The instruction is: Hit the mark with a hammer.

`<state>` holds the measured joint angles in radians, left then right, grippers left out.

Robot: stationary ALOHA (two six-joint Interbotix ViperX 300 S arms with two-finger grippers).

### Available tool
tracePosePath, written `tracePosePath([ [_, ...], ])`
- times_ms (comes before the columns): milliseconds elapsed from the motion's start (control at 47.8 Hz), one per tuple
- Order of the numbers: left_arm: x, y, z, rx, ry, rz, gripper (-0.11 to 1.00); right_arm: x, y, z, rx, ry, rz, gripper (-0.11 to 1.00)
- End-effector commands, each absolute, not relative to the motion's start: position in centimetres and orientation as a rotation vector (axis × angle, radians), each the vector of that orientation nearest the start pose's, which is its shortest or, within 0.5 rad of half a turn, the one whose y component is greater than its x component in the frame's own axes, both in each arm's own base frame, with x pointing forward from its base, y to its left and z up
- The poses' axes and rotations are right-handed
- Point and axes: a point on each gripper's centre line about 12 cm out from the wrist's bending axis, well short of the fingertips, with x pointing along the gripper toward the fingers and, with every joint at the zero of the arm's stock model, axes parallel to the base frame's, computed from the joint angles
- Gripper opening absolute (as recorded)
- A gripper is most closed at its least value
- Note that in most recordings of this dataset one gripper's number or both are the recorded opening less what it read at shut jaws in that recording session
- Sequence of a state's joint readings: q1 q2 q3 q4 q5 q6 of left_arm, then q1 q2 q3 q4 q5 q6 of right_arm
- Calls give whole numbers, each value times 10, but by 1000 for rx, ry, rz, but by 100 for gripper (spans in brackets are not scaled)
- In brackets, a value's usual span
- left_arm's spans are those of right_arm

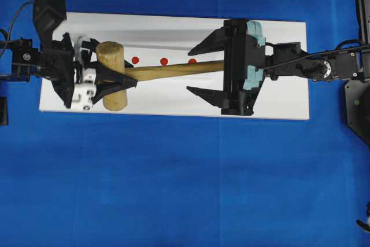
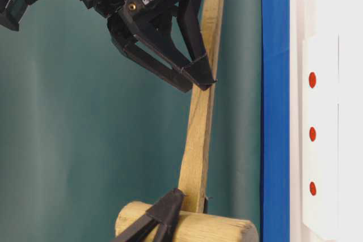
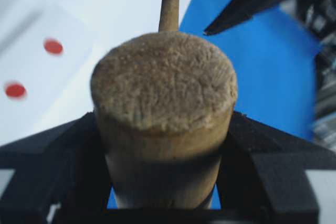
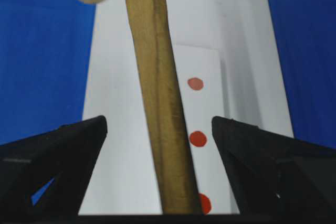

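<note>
I should close my right gripper on the hammer's handle before my left gripper opens, because my left gripper is clamping the hammer's head, the part that must hit.
The hammer, a light wooden mallet, hangs above the white board, its handle running toward the right arm. My left gripper is shut on the thick head, a black finger pressed against each side. My right gripper is open, its fingers straddling the handle with a gap on both sides. Three alike red dots sit in a row on the board beside the handle. The mark is one of them; I cannot tell which.
The white board lies on a blue cloth. In the table-level view the hammer and the right gripper stand well off the board's surface. The nearest dot is partly hidden by the handle.
</note>
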<state>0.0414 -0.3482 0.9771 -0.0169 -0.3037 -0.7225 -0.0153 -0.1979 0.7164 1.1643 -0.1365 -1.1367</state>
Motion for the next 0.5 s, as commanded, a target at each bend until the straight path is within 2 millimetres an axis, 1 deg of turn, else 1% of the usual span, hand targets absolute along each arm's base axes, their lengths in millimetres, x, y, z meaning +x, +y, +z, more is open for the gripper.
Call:
tracePosePath([
  [0,313,14,233,-850,234,159,45,365,-21,246,-23,420,-148,91],
  [125,312,13,230,-1041,246,197,45,365,-21,246,-45,417,-146,91],
  [230,312,11,231,-1142,242,203,44,365,-21,246,-60,416,-144,91],
  [397,314,4,237,-1191,229,176,45,366,-21,245,-73,417,-144,91],
  [481,313,4,237,-1197,230,178,45,367,-21,244,-79,419,-142,91],
])
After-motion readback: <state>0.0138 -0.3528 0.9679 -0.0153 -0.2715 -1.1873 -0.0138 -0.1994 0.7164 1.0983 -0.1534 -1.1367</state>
